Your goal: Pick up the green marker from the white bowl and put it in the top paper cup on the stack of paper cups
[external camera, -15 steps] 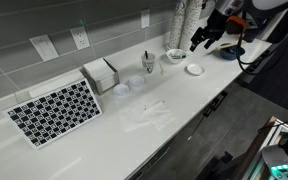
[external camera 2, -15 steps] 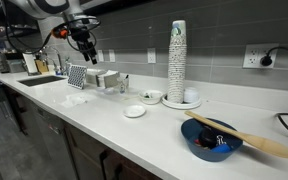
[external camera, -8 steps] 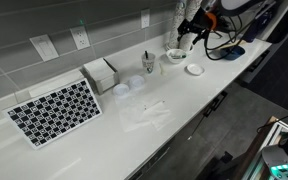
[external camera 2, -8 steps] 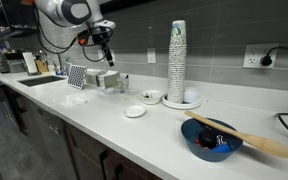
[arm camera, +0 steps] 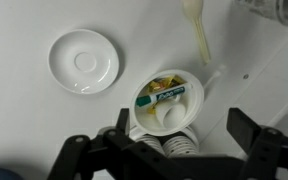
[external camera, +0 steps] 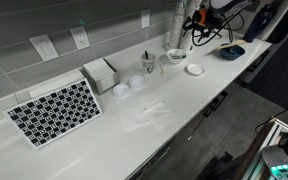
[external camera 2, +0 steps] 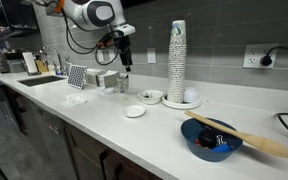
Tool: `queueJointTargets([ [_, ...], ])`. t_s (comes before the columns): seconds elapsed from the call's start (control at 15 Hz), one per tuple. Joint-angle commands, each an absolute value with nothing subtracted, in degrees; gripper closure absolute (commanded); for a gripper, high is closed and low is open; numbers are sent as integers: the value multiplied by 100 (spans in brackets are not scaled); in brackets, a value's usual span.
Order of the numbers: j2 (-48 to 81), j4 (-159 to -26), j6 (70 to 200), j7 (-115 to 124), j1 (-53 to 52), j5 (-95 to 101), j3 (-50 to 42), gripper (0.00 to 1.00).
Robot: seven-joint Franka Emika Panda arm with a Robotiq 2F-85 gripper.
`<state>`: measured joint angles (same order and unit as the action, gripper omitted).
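My gripper should keep turning and going down until its fingers are on both sides of the marker's body [arm camera: 164,95], because the green marker lies uncovered on top of the yellow bits [arm camera: 164,83].
The white bowl [arm camera: 170,108] holds the green marker [arm camera: 164,97] and some yellow bits. The bowl also shows in both exterior views [external camera: 175,56] [external camera 2: 151,97]. My gripper [arm camera: 179,117] is open and empty, high above the bowl, with a finger on each side of it in the wrist view. It also shows in both exterior views [external camera: 197,27] [external camera 2: 124,60]. The single cup stands apart from the bowl with a dark pen-like thing in it. The marker can be made out in the white bowl in the exterior views.
A white saucer [arm camera: 84,62] [external camera: 194,69] [external camera 2: 134,111] lies by the bowl. Tall columns of white cups [external camera 2: 177,60] [external camera: 176,25] stand behind it. There is a blue bowl [external camera 2: 209,140] with a wooden spoon, a napkin box [external camera: 101,73], a checkered mat [external camera: 54,110] and a plastic spoon [arm camera: 197,25].
The arm has swung along the counter from the checkered mat's side to over the white bowl. The gripper stays open. Nothing on the counter moved.
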<state>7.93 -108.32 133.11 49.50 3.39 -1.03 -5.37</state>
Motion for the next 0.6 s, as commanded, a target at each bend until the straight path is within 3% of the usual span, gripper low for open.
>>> queueJointTargets([
  [0.0,1033,-10420,12704,5905,299,-162,-674,0],
  [0.33,952,-10577,12669,5900,323,-225,-655,0],
  [0.53,1547,-10046,12710,6903,403,-407,-788,0],
])
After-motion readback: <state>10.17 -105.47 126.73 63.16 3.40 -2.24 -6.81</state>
